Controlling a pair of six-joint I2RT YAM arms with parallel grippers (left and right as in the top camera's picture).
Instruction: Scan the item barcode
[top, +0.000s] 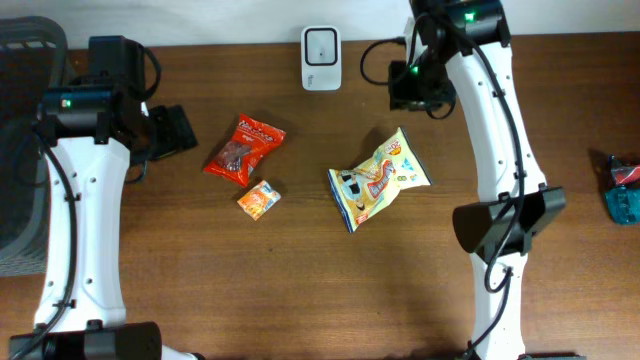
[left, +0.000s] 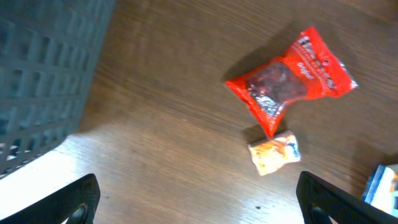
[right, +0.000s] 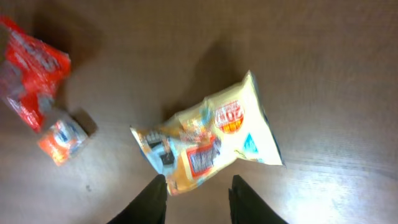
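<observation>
The yellow snack bag (top: 380, 182) is lying at a slant and has creases, so my left gripper should move to its blue-edged end (top: 342, 203) and help my right gripper straighten the bag before the scan.
A yellow snack bag (top: 380, 180) lies on the wooden table, right of centre. In the right wrist view this yellow snack bag (right: 208, 140) shows its printed side, slightly blurred, below the fingers and apart from them. My right gripper (right: 198, 194) is open with nothing between its jaws; from overhead the right gripper (top: 415, 85) hangs high near the white scanner (top: 321, 45) at the back edge. Over bare wood, my left gripper (left: 199, 205) stands wide open and empty. In the overhead view the left gripper (top: 175, 130) is left of the red bag.
A red snack bag (top: 243, 150) and a small orange packet (top: 259, 199) lie left of centre, seen too as the red bag (left: 289, 78) and orange packet (left: 275, 152). A dark mesh basket (top: 20, 150) stands at the far left. A blue item (top: 625, 190) sits at the right edge.
</observation>
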